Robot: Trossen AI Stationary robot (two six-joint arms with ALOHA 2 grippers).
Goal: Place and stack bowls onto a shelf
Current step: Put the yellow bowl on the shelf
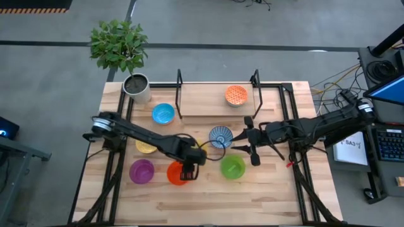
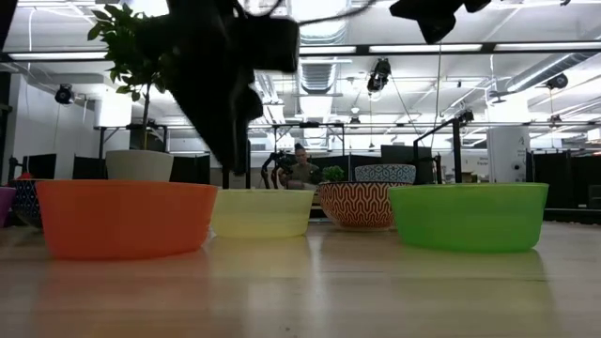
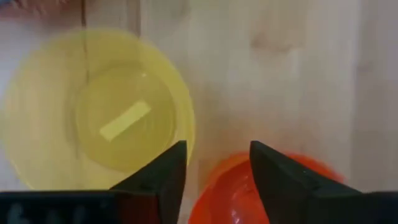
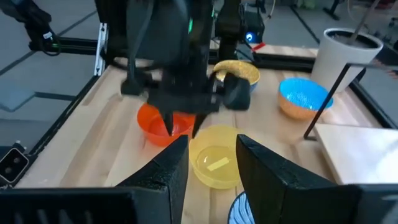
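Observation:
My gripper will bring the pale strip point(image 3: 125, 121) along in place when it lifts the bowl, because the strip lies flat inside the yellow bowl's see-through base point(image 3: 127, 115).
My left gripper point(image 1: 187, 170) point(image 3: 214, 165) is open and points down above the yellow bowl point(image 3: 93, 112) point(image 4: 214, 163)'s rim, on the side nearest the orange-red bowl point(image 1: 175, 174) point(image 3: 249, 193). My right gripper point(image 1: 243, 140) point(image 4: 213, 155) hovers open beside the blue-white patterned bowl point(image 1: 220, 136). The orange patterned bowl point(image 1: 235, 95) stands on the shelf point(image 1: 208, 101) near its right upright. The green point(image 1: 232, 166), purple point(image 1: 141, 171), mustard dotted point(image 4: 239, 73) and light blue point(image 1: 163, 113) bowls rest on the table.
The white-grey plant pot point(image 1: 136, 87) stands at the table's far left corner beside the shelf's left upright point(image 1: 180, 85). The shelf plank is bare left of the orange patterned bowl. Open tabletop point(image 1: 265, 195) lies along the near edge.

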